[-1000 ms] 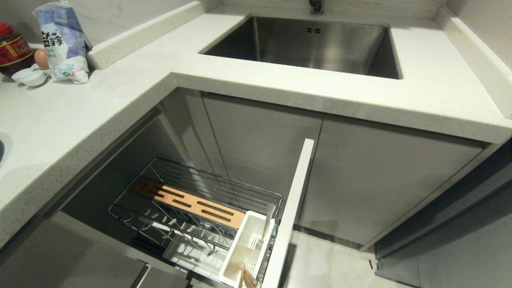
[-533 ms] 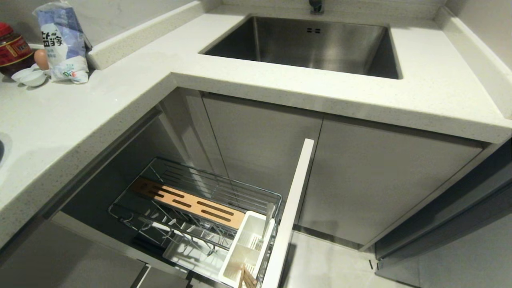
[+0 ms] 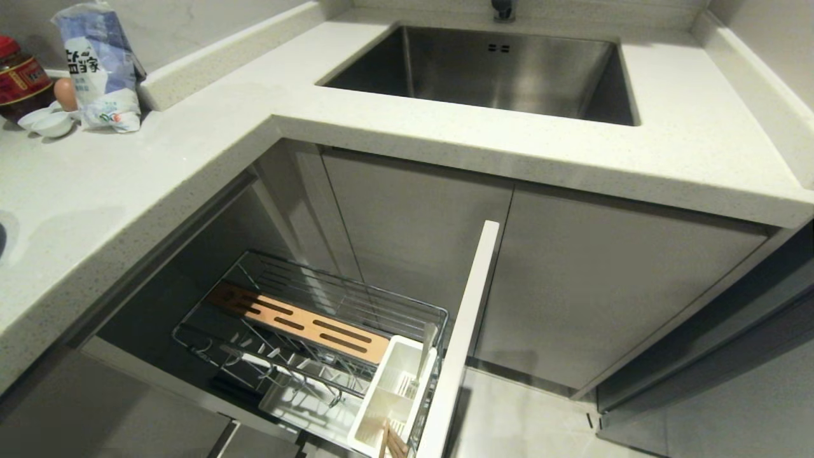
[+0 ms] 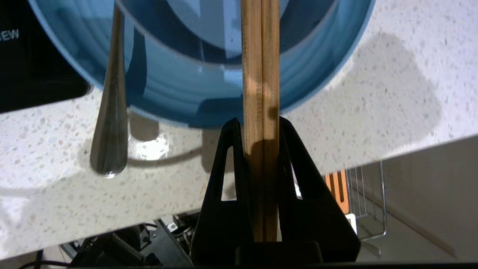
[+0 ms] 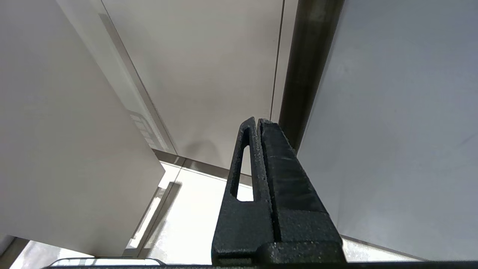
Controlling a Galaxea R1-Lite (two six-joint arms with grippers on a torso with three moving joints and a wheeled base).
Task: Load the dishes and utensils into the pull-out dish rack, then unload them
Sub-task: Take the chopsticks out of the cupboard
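Note:
The chopsticks (image 4: 261, 53) are pointing across the light-blue plate (image 4: 289, 109) and are clear of the silver spoon. My left gripper keeps moving them down until they rest on the rim of the blue bowl on the plate.
In the left wrist view my left gripper (image 4: 260, 121) is shut on the pair of light wooden chopsticks (image 4: 260, 56), which run out over the light-blue plate (image 4: 317, 63) on the speckled counter (image 4: 373, 112). The silver spoon (image 4: 110, 123) leans on the plate's rim, its handle end sticking out above the counter. A rounded blue rim shows inside the plate; I cannot tell whether it is the bowl. The pull-out dish rack (image 3: 381, 299) stands open below the counter, with its wooden bar (image 3: 299, 321), white caddy (image 3: 388, 394) and pale front (image 3: 467, 331). My right gripper (image 5: 257, 121) is shut and empty.
The steel sink (image 3: 496, 70) lies at the back of the counter. A bag (image 3: 98, 63), a jar (image 3: 22, 79), an egg and small white saucers (image 3: 48, 121) stand far left. A black appliance (image 4: 33, 74) borders the plate. Brown sticks (image 3: 393, 442) poke from the caddy.
A faint shadow has spread over the counter at the head view's left side. The rack and everything on the counter there have stayed put.

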